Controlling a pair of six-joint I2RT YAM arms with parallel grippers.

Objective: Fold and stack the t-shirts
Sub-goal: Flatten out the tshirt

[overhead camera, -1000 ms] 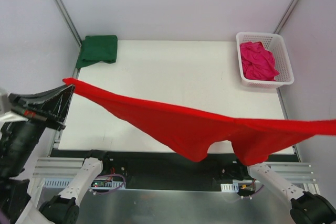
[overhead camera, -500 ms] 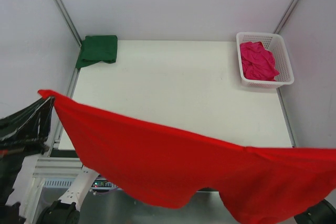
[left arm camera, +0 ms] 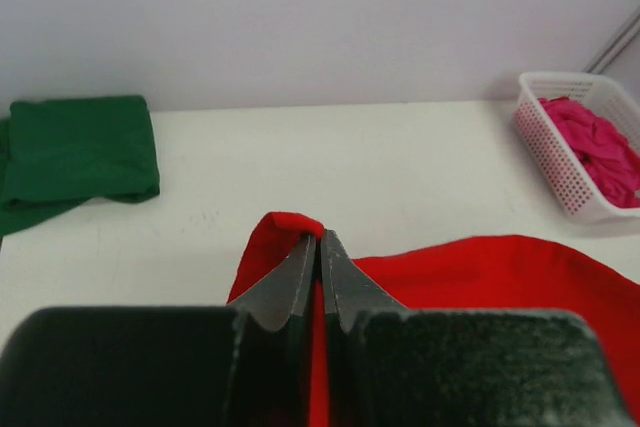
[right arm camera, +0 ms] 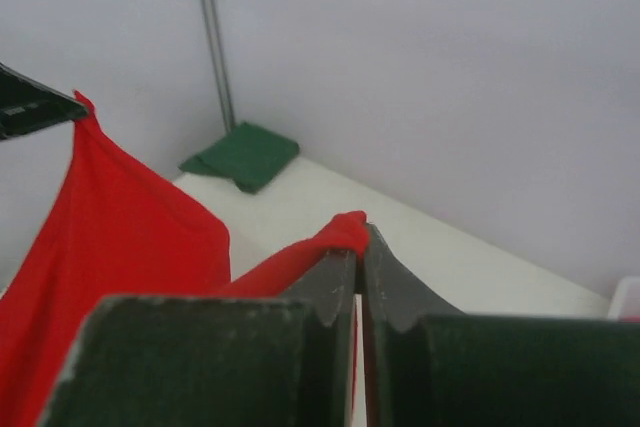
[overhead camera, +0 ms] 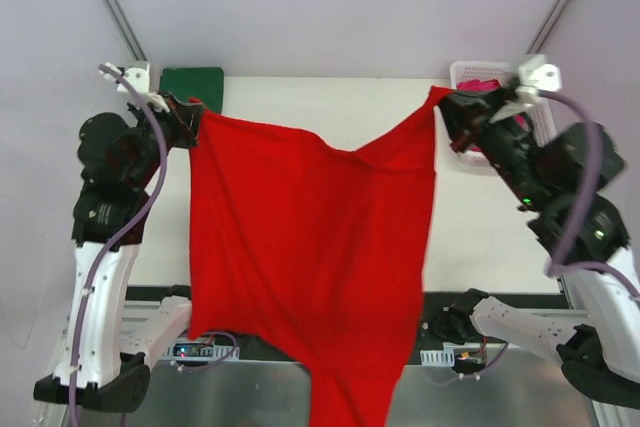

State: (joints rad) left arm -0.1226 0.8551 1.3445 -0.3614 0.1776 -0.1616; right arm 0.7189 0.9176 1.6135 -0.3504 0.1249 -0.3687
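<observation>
My left gripper has the bright red t-shirt's top edge sagging [overhead camera: 345, 151] and lower end bunched. I should draw its corner [overhead camera: 207, 119] up and back, tight, before laying it down.
The bright red t-shirt [overhead camera: 310, 247] hangs spread in the air above the table, its lower end reaching past the near edge. My left gripper [overhead camera: 192, 117] is shut on its upper left corner [left arm camera: 285, 225]. My right gripper [overhead camera: 443, 105] is shut on the upper right corner [right arm camera: 345, 227]. The top edge sags between the two grips. A folded dark green t-shirt [overhead camera: 195, 82] lies at the table's far left corner, also in the left wrist view [left arm camera: 80, 152]. The magenta-pink t-shirt [left arm camera: 600, 152] lies crumpled in the basket, mostly hidden behind my right arm in the top view.
A white lattice basket [left arm camera: 560, 172] stands at the far right corner of the white table [overhead camera: 340, 117]. Grey walls with metal frame posts [overhead camera: 110, 2] enclose the back and sides. The arm bases and cabling [overhead camera: 200, 347] sit along the near edge.
Both arms have swung down and toward the back of the table, carrying the red t-shirt from a high, wide stretch to a lower hang with the corners closer together.
</observation>
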